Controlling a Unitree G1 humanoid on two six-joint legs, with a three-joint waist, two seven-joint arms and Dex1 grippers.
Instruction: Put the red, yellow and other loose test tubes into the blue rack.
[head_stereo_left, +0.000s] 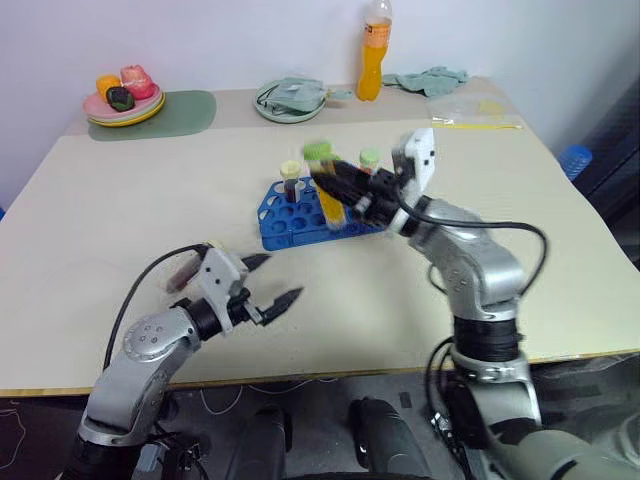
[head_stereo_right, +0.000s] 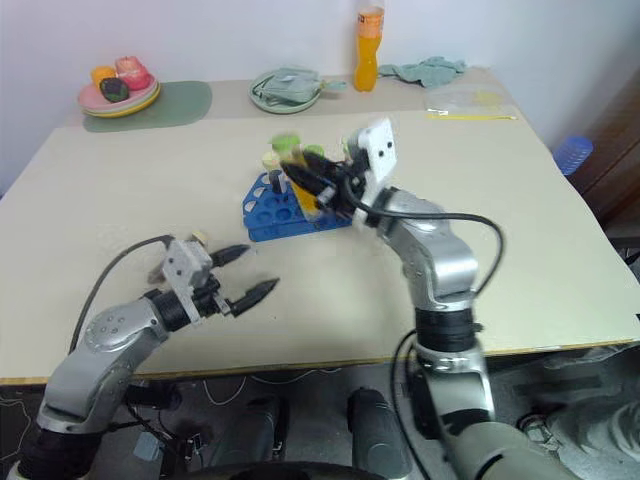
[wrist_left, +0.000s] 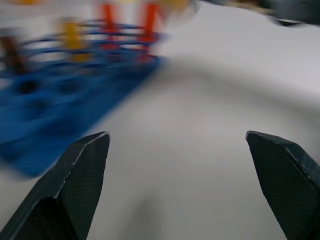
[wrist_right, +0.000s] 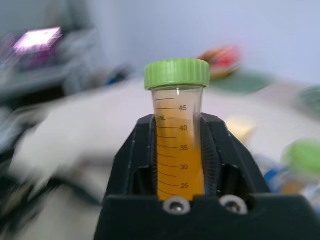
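Observation:
The loose dark tube lies beside my empty left gripper's wrist while that gripper faces the blue rack, so the gripper should swing back to pick up that tube.
My right gripper is shut on the yellow tube, which has a green cap. The tube leans over the blue rack with its lower end at the rack's top. In the right wrist view the tube stands between the pads. Four tubes stand in the rack: a dark one with a cream cap, and a yellow one and two red ones with green caps. My left gripper is open and empty, low over the table in front of the rack. The left wrist view shows its fingers wide apart, facing the rack.
Along the table's far edge stand an orange drink bottle, a pale green plate with a cloth on it, a plate of toy food on a green mat, a crumpled cloth and a clear bag.

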